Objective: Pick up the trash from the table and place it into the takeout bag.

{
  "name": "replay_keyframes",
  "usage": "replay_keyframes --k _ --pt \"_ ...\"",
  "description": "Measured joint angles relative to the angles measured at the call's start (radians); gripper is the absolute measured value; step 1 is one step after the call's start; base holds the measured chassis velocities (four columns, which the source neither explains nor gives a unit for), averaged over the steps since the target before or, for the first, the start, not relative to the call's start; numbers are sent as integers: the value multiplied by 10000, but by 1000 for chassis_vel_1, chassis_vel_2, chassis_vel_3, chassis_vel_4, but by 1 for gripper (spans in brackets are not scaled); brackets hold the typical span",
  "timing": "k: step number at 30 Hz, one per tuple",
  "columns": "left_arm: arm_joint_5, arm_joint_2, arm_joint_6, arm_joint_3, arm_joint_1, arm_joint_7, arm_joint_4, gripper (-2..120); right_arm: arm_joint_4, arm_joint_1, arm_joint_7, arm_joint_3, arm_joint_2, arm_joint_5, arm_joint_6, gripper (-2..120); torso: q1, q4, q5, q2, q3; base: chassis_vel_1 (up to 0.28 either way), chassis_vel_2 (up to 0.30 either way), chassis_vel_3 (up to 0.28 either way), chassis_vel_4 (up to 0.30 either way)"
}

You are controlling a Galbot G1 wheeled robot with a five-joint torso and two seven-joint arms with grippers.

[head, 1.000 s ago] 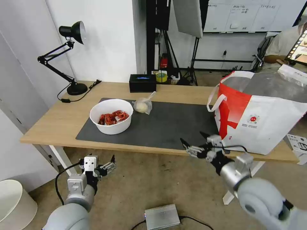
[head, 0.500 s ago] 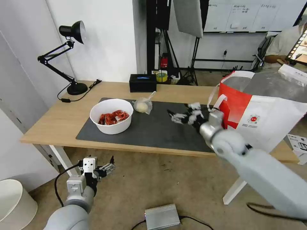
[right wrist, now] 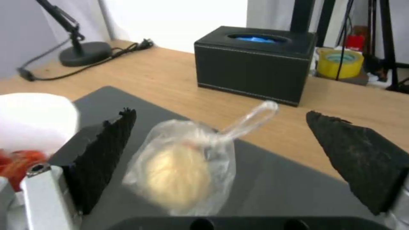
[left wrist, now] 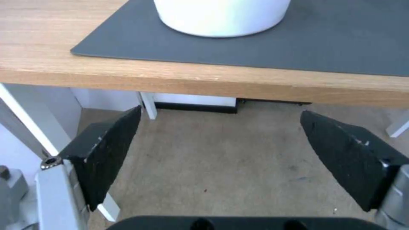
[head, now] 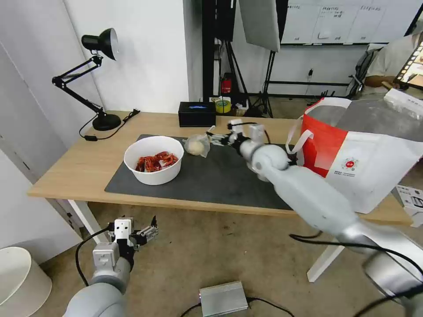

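The clear bag's neck is knotted beneath the loop, so the pale lump inside the clear bag will stay enclosed and follow when I lift the clear bag.
On the dark mat of the table stands a white bowl of red shells. Just beyond it lies a small knotted clear bag. My right gripper hovers open right beside that bag. In the right wrist view the bag lies between and just ahead of the spread fingers of the right gripper, untouched. The white and red takeout bag stands open at the table's right end. Below the table's front edge hangs my left gripper, open and holding nothing.
A black rectangular box stands behind the mat, close to the knotted bag. A black desk lamp and its cord occupy the far left corner. A yellow tape roll sits beyond the table. A silver box lies on the floor.
My right arm has swung from near the table's front edge, across the mat, to the knotted bag. The left arm has stayed put.
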Motion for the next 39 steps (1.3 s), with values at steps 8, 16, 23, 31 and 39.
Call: replay_keyframes --k 8,16,23,31,39 --pt "44 -59 -12 -8 33 5 9 100 -2197 744 -453 -126 1373 -1174 124 100 -1 1 1 1 -1 0 0 0 0" --pt "67 -107 -23 13 41 8 11 100 -3114 941 -746 -160 1862 -1818 228 100 -1 1 1 2 -1 0 0 0 0" --pt "80 -103 -32 104 7 23 18 100 -4013 1212 -1163 -370 2359 -2206 259 100 -1 1 3 2 -1 0 0 0 0" --pt "104 -110 -37 111 42 28 -2 100 -4287 1214 -1290 -512 2537 -2329 152 100 -3 0 2 2 -2 0 0 0 0" --pt "137 -174 -39 167 56 34 -22 100 -4381 1118 -1321 -626 2647 -2436 53 100 -2 0 2 2 -1 0 0 0 0"
